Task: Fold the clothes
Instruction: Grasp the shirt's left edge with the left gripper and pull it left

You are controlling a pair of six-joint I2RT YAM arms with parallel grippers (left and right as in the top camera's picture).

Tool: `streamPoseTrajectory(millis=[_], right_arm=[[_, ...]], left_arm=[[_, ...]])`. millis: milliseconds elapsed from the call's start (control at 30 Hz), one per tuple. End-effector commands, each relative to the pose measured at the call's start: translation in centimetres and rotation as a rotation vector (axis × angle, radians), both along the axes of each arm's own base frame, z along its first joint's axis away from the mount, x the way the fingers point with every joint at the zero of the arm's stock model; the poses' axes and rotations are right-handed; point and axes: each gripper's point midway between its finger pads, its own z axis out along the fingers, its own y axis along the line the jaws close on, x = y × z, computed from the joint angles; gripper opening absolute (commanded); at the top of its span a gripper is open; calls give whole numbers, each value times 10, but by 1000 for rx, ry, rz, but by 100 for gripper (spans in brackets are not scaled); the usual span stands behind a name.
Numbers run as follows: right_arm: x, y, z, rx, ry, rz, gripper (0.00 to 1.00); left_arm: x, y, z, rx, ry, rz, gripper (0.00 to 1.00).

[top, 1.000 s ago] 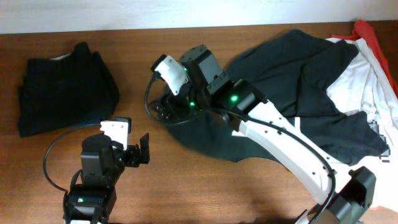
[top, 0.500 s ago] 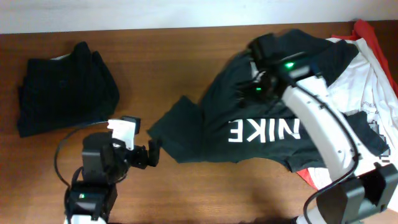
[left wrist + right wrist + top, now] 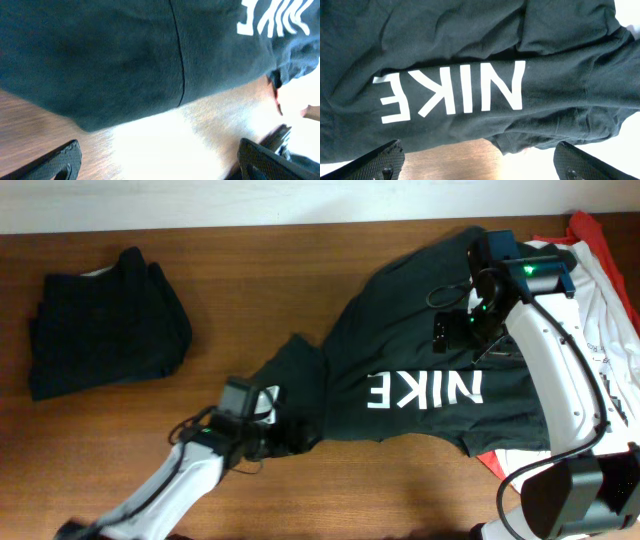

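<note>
My left gripper is to take the sleeve (image 3: 298,370) and pull the T-shirt toward the black garment before folding, because the T-shirt's lower end (image 3: 518,430) lies over the white printed garment.
A dark green Nike T-shirt (image 3: 420,350) lies spread across the right half of the table, its sleeve reaching left. It covers about the upper half of the left wrist view (image 3: 125,55) and most of the right wrist view (image 3: 470,60). My left gripper (image 3: 290,438) is open and empty, low at the shirt's lower-left hem; in its wrist view the fingertips (image 3: 165,160) sit over bare wood just below the hem. My right gripper (image 3: 462,332) is open and empty above the shirt near the lettering; its fingertips (image 3: 480,162) frame the shirt's edge.
A folded black garment (image 3: 105,320) lies at the back left. A white printed garment (image 3: 590,310) and a red one (image 3: 600,230) lie under and beside the shirt at the right edge. The table is brown wood (image 3: 330,500).
My left arm has swung right and down to the shirt's lower-left hem. My right arm has moved further right above the shirt. The shirt lies about as half a second ago.
</note>
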Motion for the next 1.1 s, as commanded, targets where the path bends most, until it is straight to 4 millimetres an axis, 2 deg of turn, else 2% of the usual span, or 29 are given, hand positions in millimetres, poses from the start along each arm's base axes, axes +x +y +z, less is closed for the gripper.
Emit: streamPoseTrajectory(millis=[0, 33, 67, 100, 133, 200, 233, 333, 433, 467, 533, 567, 600, 667, 700, 733, 800, 833, 900, 1067], right_arm=[[-1, -5, 13, -12, -38, -15, 99], [-1, -5, 13, -12, -37, -15, 99], [-1, -5, 13, -12, -36, -15, 99], [-1, -5, 13, -12, -36, -15, 99], [-1, -5, 13, -12, -36, -15, 99], [-1, -5, 13, -12, -36, -15, 99], [-1, -5, 13, -12, -36, -15, 99], [-1, -5, 13, -12, -36, -15, 99], [-1, -5, 13, -12, -36, -15, 99], [-1, -5, 13, -12, -36, -15, 99], [-1, -5, 13, -12, -35, -15, 99], [-1, -5, 13, -12, -35, -15, 99], [-1, -5, 13, -12, -36, -15, 99], [-1, -5, 13, -12, -36, -15, 99], [-1, -5, 13, -12, -36, -15, 99], [-1, -5, 13, -11, -36, -15, 99], [-1, -5, 13, -11, -36, -15, 99], [-1, -5, 13, -11, -36, -15, 99], [-1, -5, 13, -11, -36, -15, 99], [-1, -5, 13, -11, -35, -15, 99]], left_arm=[[6, -25, -14, -39, 73, 44, 99], [14, -29, -16, -44, 43, 43, 99], [25, -32, -19, -42, -3, 53, 92], [35, -30, -23, -26, -37, 72, 74], [41, -29, -24, -16, -59, 84, 50], [47, -26, -28, 9, -80, 104, 14], [48, -22, -29, 26, -86, 116, 1], [58, -12, -31, 80, -132, 135, 1], [80, 0, -21, 122, -231, 101, 1], [93, 8, -13, 133, -261, 106, 1], [128, 36, 9, 196, -326, 162, 1], [153, 58, 27, 246, -383, 210, 1], [170, 72, 41, 277, -433, 234, 1], [204, 103, 76, 341, -550, 289, 1], [227, 127, 104, 383, -627, 339, 1], [237, 137, 115, 393, -656, 354, 2], [249, 154, 126, 401, -675, 392, 61], [251, 159, 127, 402, -672, 403, 99], [248, 172, 108, 431, -611, 404, 99], [245, 181, 79, 512, -563, 334, 99]])
